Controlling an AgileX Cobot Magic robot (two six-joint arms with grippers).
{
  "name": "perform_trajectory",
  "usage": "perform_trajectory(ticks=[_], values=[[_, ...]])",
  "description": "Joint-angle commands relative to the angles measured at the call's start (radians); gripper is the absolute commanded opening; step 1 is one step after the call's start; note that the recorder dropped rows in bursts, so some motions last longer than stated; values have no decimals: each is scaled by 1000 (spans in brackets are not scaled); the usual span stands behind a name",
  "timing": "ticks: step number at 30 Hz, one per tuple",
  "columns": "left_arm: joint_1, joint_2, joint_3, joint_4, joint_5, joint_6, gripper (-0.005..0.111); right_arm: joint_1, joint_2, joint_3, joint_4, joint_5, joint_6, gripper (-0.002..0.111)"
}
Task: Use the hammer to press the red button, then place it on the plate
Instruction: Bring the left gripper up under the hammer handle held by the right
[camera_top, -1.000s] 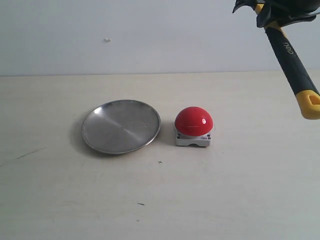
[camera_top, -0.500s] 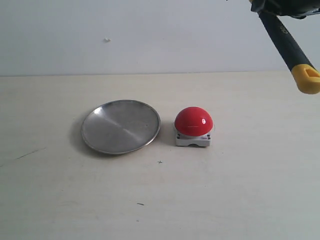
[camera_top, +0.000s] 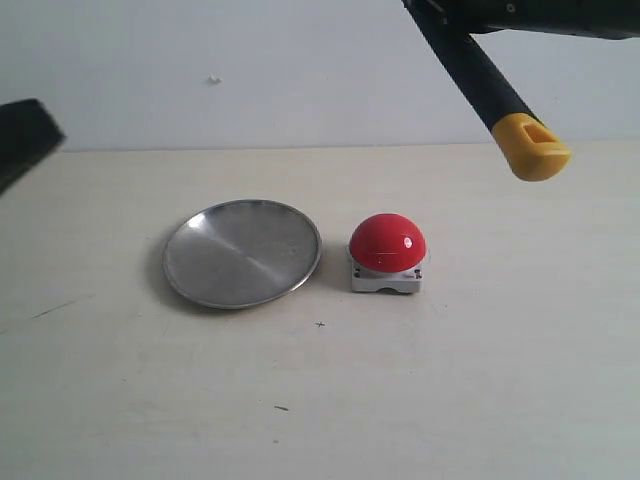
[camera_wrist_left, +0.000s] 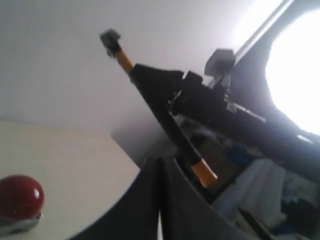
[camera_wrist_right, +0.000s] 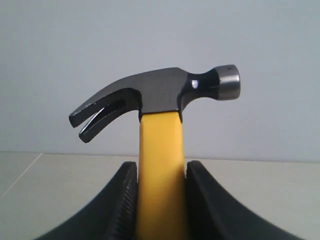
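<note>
My left gripper should keep going toward the hammer's black handle (camera_top: 475, 73) and close there, because the black handle is free and my right gripper is on the hammer's yellow shaft (camera_wrist_right: 161, 142).
My right gripper (camera_wrist_right: 160, 172) is shut on the yellow shaft of the hammer (camera_wrist_right: 160, 97), just below its dark steel head. In the exterior view the hammer (camera_top: 480, 75) hangs high in the air at a slant, with its head out of frame above and its yellow looped end (camera_top: 532, 150) up and to the right of the red button (camera_top: 387, 243). The red button sits on the table on its grey-white base, right of the metal plate (camera_top: 242, 252). My left gripper (camera_wrist_left: 160, 200) is shut and empty, and shows as a dark shape (camera_top: 22, 135) at the left edge. The left wrist view also shows the hammer (camera_wrist_left: 172, 130) and the red button (camera_wrist_left: 20, 196).
The pale table (camera_top: 320, 400) runs back to a white wall (camera_top: 200, 70). The right arm (camera_top: 560, 12) crosses the top right corner. Cluttered dark equipment (camera_wrist_left: 260, 165) lies beyond the table's far side in the left wrist view.
The hammer has risen and swung left, its yellow end now nearer above the button and its head gone past the top edge. The left gripper has come into view at the left edge.
</note>
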Motion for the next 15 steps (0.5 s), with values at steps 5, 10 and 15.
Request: perform_trajectory(ticks=[5,10,15], values=[[-406,588,-386,40,0,108,0,32,-21,-6,9,-36,-15,0],[-477,723,-591,43,0,57,10,32,-21,-6,7,-14,-24,0],[-479,747,-650,14,14,-10,42,32,-21,-6,7,-17,-61,0]])
